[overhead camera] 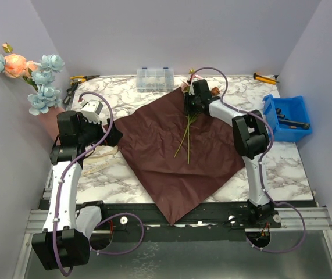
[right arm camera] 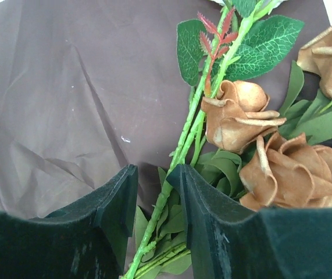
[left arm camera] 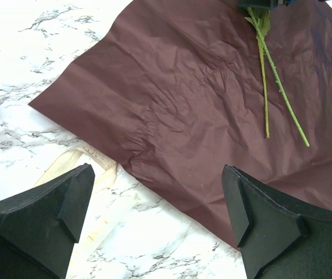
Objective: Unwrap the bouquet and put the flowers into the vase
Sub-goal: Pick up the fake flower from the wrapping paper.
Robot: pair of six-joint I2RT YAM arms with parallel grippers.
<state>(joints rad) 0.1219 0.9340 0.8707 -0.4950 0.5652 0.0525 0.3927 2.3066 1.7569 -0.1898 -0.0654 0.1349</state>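
The bright green stem slants point(right arm camera: 172, 164) under the end of one finger. Next, my right gripper shifts and lines its open fingers up astride point(right arm camera: 184, 140) that stem before it closes and lifts.
The dark maroon sheet point(overhead camera: 166, 145) point(left arm camera: 183, 99) lies spread flat on the marble table. Brownish orange flowers point(right arm camera: 241, 116) lie at its far corner, their green stems point(overhead camera: 186, 136) point(left arm camera: 264, 87) pointing toward me. My right gripper point(overhead camera: 190, 107) point(right arm camera: 154, 174) is down over the stems just below the blooms, jaws part open around the slanting stems and leaves. My left gripper point(overhead camera: 114, 135) point(left arm camera: 157, 180) hangs open above the sheet's left edge, beside the loose beige ribbon point(left arm camera: 90, 215). The salmon-pink vase point(overhead camera: 50, 125) stands far left behind the left arm, holding blue and peach flowers point(overhead camera: 40, 78).
A clear plastic box point(overhead camera: 154, 79) sits at the back edge. A blue bin point(overhead camera: 286, 116) with tools stands at the right. Yellow-handled pliers point(overhead camera: 83, 77) lie back left and an orange cutter point(overhead camera: 266, 77) back right. Walls close in on both sides.
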